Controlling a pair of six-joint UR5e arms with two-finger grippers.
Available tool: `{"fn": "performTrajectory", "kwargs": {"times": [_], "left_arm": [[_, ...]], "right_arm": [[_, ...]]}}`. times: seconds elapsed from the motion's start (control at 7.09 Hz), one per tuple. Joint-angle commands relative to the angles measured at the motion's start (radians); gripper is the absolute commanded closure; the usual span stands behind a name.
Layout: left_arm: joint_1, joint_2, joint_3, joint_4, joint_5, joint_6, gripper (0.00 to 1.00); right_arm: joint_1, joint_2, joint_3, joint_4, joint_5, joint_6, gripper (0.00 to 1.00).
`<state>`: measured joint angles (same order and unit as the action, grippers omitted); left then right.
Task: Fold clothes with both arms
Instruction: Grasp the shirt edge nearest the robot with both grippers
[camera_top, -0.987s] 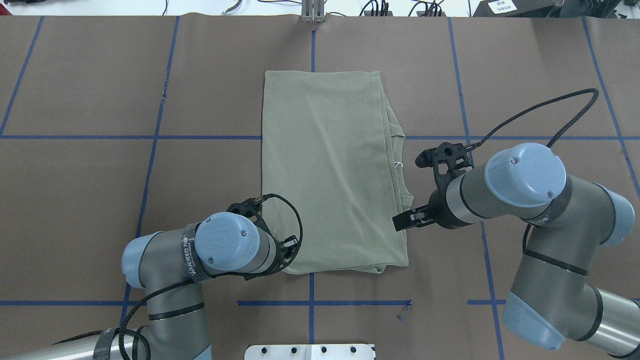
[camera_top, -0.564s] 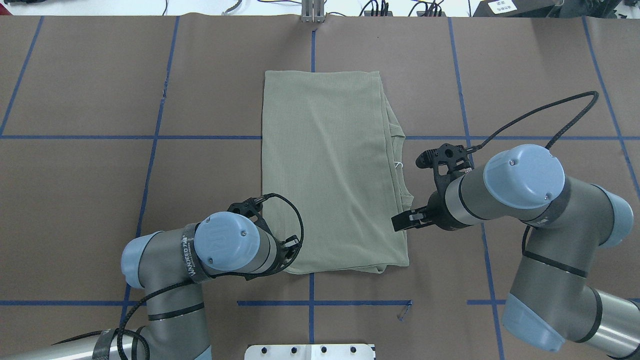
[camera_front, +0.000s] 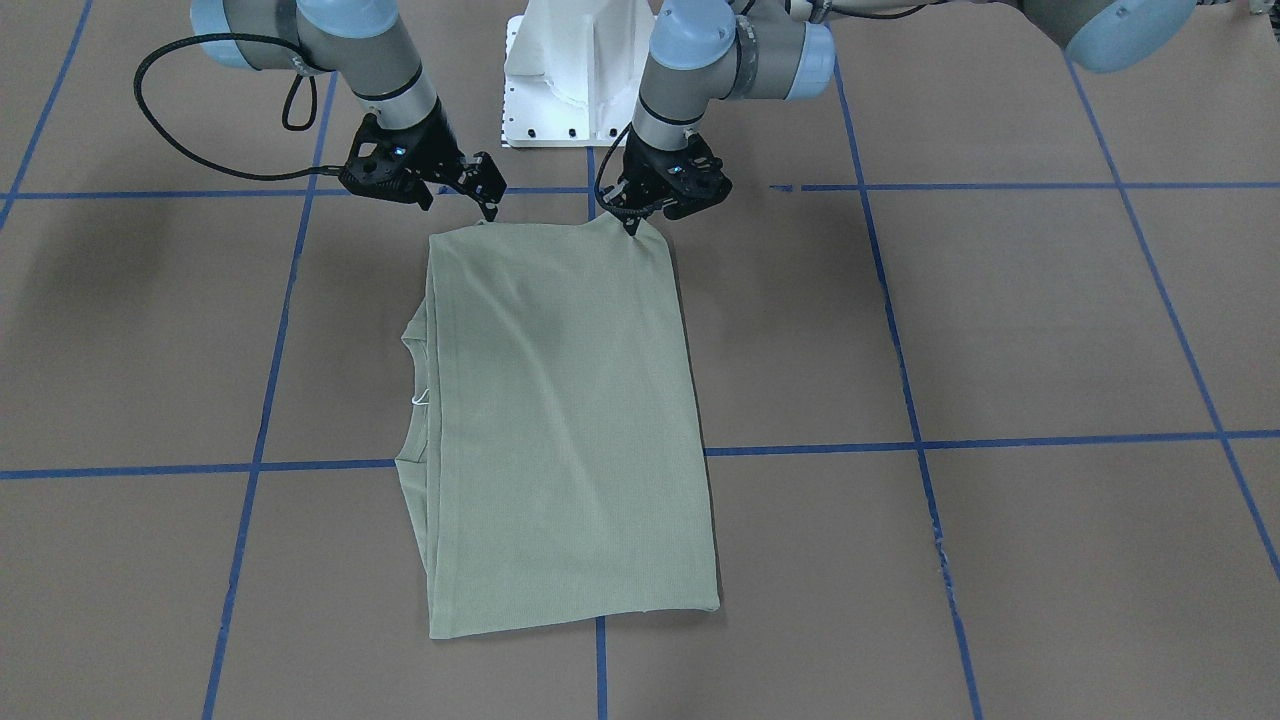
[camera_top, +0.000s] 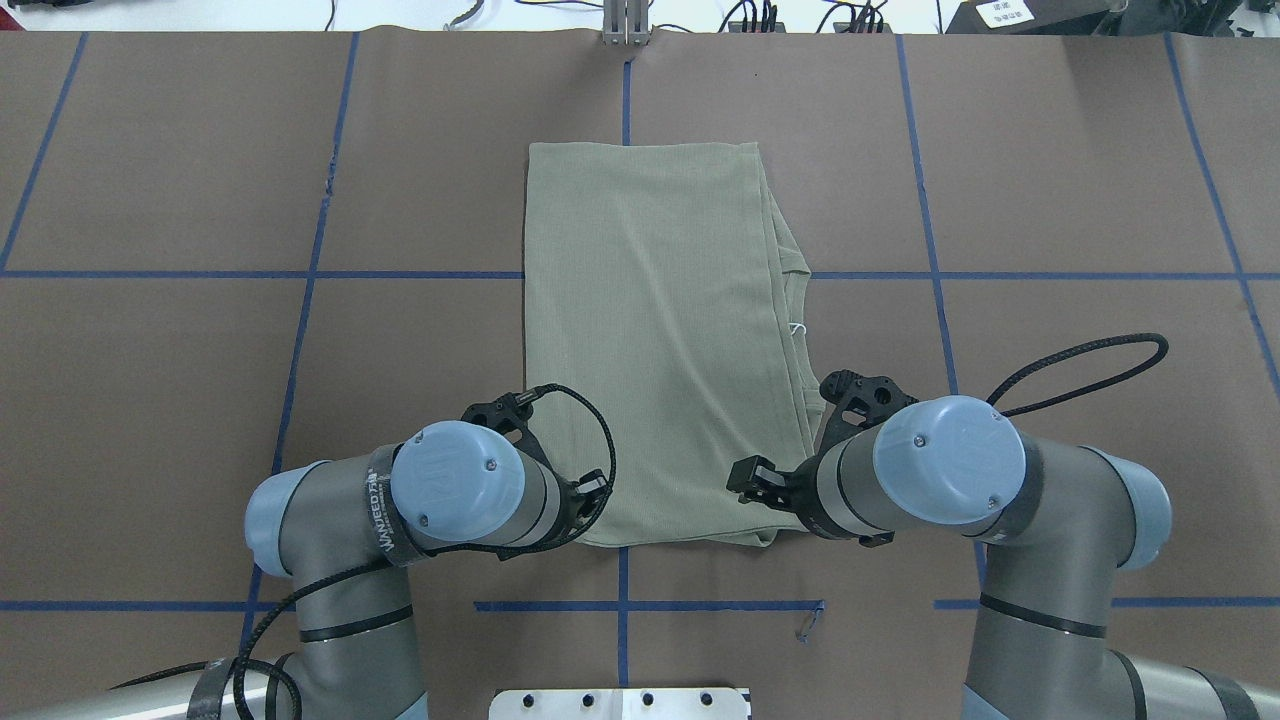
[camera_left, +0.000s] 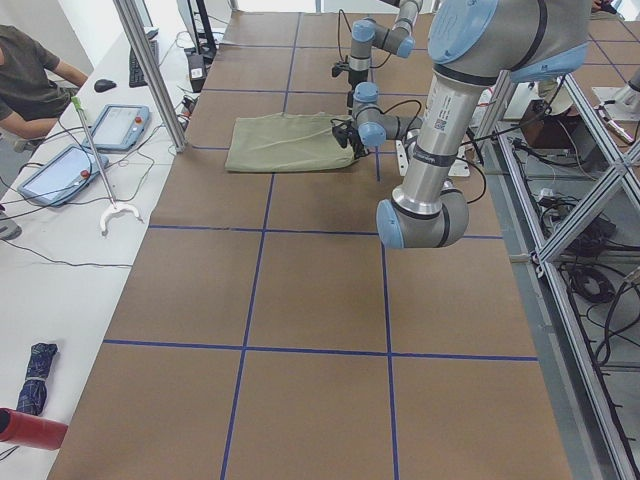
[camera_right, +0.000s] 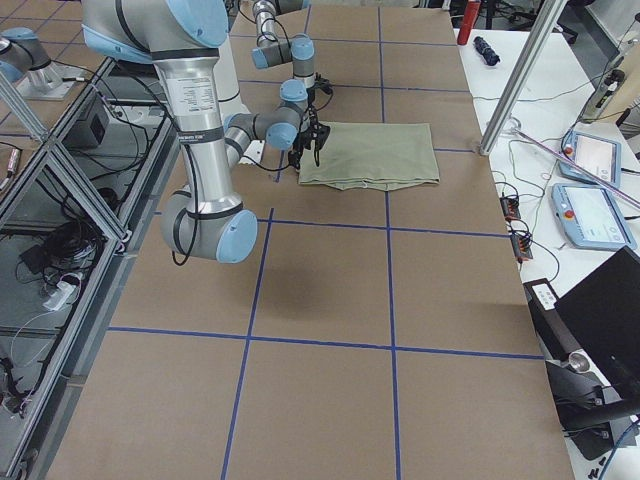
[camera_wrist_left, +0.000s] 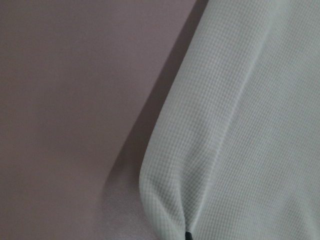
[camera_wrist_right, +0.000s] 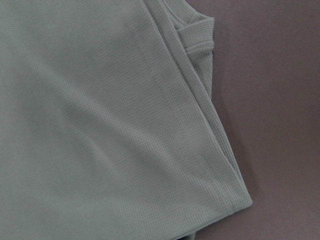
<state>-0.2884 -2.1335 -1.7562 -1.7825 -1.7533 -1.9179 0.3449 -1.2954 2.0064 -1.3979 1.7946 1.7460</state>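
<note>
The robot's left gripper holds one near corner of the shirt and the shirt's other near corner is lying flat, so the right gripper keeps going down until it pinches that corner.
The clothes are one pale green shirt (camera_top: 650, 340), folded into a long rectangle at the table's middle. Its ribbed neckline (camera_front: 408, 400) and a white tag loop (camera_front: 420, 398) show on its right edge. My left gripper (camera_front: 634, 222) is shut on the shirt's near left corner. The left wrist view shows that corner (camera_wrist_left: 170, 210) puckered into a dark fingertip. My right gripper (camera_front: 490, 208) stands over the near right corner and looks open. In the right wrist view that corner (camera_wrist_right: 235, 195) lies flat, with no finger showing.
The white pedestal base (camera_front: 565, 80) stands just behind both grippers. Blue tape lines cross the brown table cover (camera_top: 200, 400). Beyond the far edge a side table holds tablets (camera_left: 120, 125), with a seated person (camera_left: 30, 70) beside it and a metal post (camera_left: 150, 70).
My right arm has swung from beside the shirt's right edge toward the robot's base and inward, bringing its gripper over the near right corner. The left arm and the shirt have hardly moved.
</note>
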Motion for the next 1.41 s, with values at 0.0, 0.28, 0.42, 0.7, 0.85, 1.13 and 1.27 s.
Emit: {"fn": "performTrajectory", "kwargs": {"times": [0.0,0.28,0.42,0.7,0.85,1.13,1.27], "left_arm": [[0.000,0.001,0.001,0.000,0.000,0.002,1.00],[0.000,0.000,0.000,0.000,0.000,0.002,1.00],[0.000,0.000,0.001,-0.002,0.000,0.003,1.00],[0.000,-0.002,0.001,-0.002,0.000,0.003,1.00],[0.000,-0.002,0.001,-0.002,0.000,0.003,1.00],[0.000,-0.002,0.001,0.000,0.000,0.005,1.00],[0.000,0.000,0.001,-0.002,0.000,0.005,1.00]], "right_arm": [[-0.007,0.007,-0.009,-0.073,-0.012,0.081,0.00],[-0.015,0.010,-0.050,-0.067,-0.026,0.081,0.00],[-0.017,0.036,-0.073,-0.067,-0.026,0.081,0.00],[-0.018,0.061,-0.113,-0.062,-0.024,0.082,0.00],[-0.030,0.058,-0.115,-0.061,-0.026,0.082,0.00],[-0.038,0.050,-0.117,-0.061,-0.026,0.082,0.00],[-0.038,0.048,-0.118,-0.062,-0.027,0.082,0.00]]}}
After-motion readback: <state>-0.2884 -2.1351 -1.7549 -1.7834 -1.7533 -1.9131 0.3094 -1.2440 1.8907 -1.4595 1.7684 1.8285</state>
